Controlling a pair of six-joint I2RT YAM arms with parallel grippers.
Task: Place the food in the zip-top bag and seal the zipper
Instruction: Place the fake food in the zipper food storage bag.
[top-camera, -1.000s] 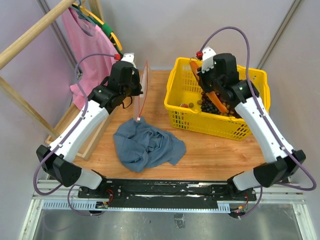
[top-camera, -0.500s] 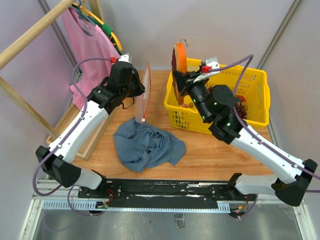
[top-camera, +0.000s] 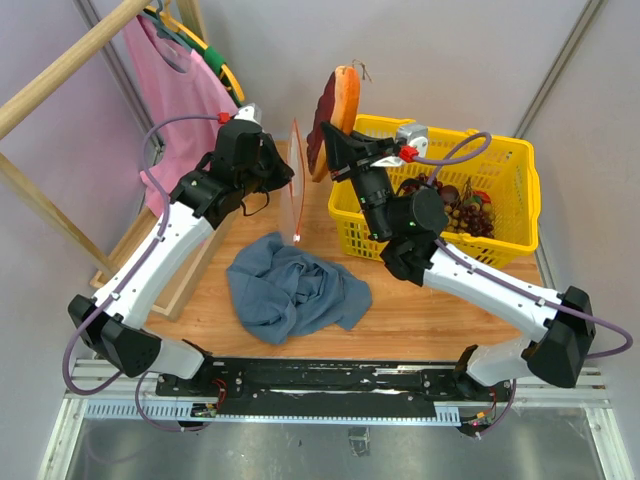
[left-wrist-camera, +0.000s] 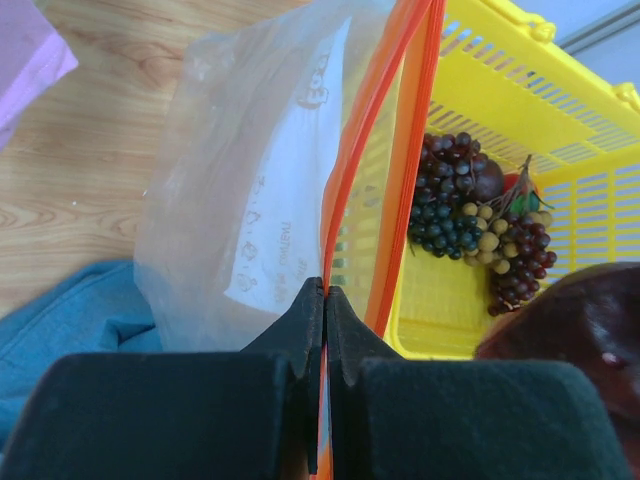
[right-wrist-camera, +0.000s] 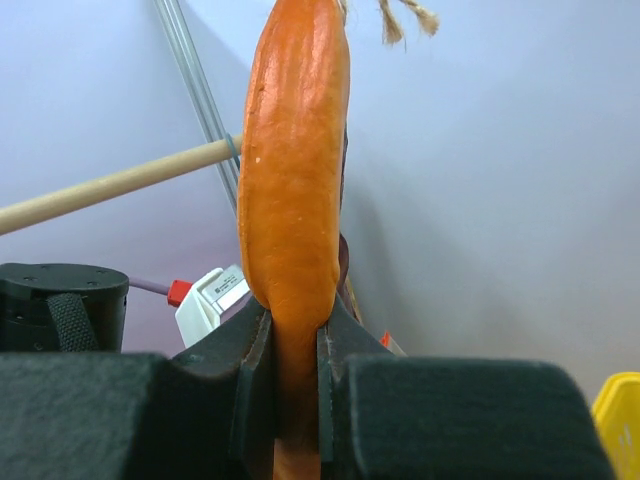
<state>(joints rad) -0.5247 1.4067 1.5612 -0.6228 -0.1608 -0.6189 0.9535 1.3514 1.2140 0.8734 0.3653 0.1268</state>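
Note:
Next, I bring the fake meat (top-camera: 344, 104) over with my right gripper, turn it along the zipper strips (top-camera: 299, 150) and lower it; it slants high beside the bag's narrow opening.
My left gripper (top-camera: 283, 180) is shut on one lip of the clear zip-top bag (top-camera: 296, 195) and holds it upright above the table, left of the basket. In the left wrist view my gripper (left-wrist-camera: 324, 291) pinches one orange-red zipper strip (left-wrist-camera: 352, 150); the other strip stands apart, so the bag (left-wrist-camera: 250, 200) has its mouth open. My right gripper (top-camera: 337, 160) is shut on the orange-red fake meat (top-camera: 337, 105), raised just right of the bag's top edge. The fake meat stands upright in my right gripper (right-wrist-camera: 296, 322). The dark purple grapes (left-wrist-camera: 447, 195) lie in the basket.
The yellow basket (top-camera: 505, 245) stands at the right and also holds a brownish-green grape bunch (left-wrist-camera: 508, 250). A blue-grey cloth (top-camera: 295, 290) lies crumpled at the table's front middle. A pink shirt (top-camera: 185, 90) hangs on a wooden rack (top-camera: 60, 70) at the left.
My right arm lifted the fake meat out of the basket and swung it left, up beside the bag's top edge. My left gripper kept the bag held up, almost still.

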